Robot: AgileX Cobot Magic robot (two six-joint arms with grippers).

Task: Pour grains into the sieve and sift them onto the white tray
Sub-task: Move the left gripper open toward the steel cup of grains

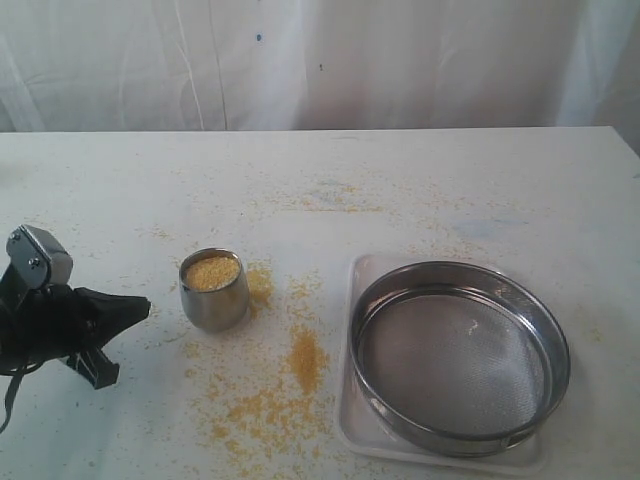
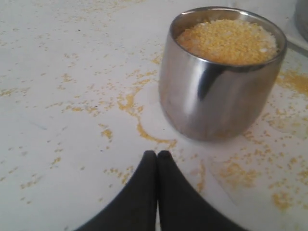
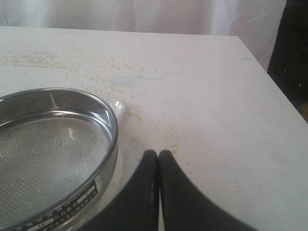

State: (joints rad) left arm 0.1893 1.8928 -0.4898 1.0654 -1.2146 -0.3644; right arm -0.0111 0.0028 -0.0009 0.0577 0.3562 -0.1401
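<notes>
Next, I open my left gripper's shut fingers wide and bring them around the cup's side [image 1: 206, 308], since the full cup [image 1: 214, 285] stands off to one side of them.
A small rounded steel cup [image 1: 214, 292] [image 2: 219, 77] stands left of centre, filled to the brim with yellow grains [image 1: 211, 272] [image 2: 226, 41]. My left gripper [image 1: 145, 310] [image 2: 157, 154] sits shut and empty just left of the cup, tips pointing at it with a small gap between. The sieve [image 1: 460, 355] [image 3: 53, 154], a wide steel ring with grey mesh, rests empty on the white tray [image 1: 352, 420] [image 3: 118, 106] at the right. My right gripper [image 3: 159, 153] is shut and empty beside the sieve's rim; the exterior view does not show it.
Spilled yellow grains [image 1: 305, 355] lie scattered over the white table [image 1: 400, 190] between cup and tray, and around the cup [image 2: 144, 132]. A white curtain hangs behind. The table's right edge [image 3: 269, 77] is near the right gripper.
</notes>
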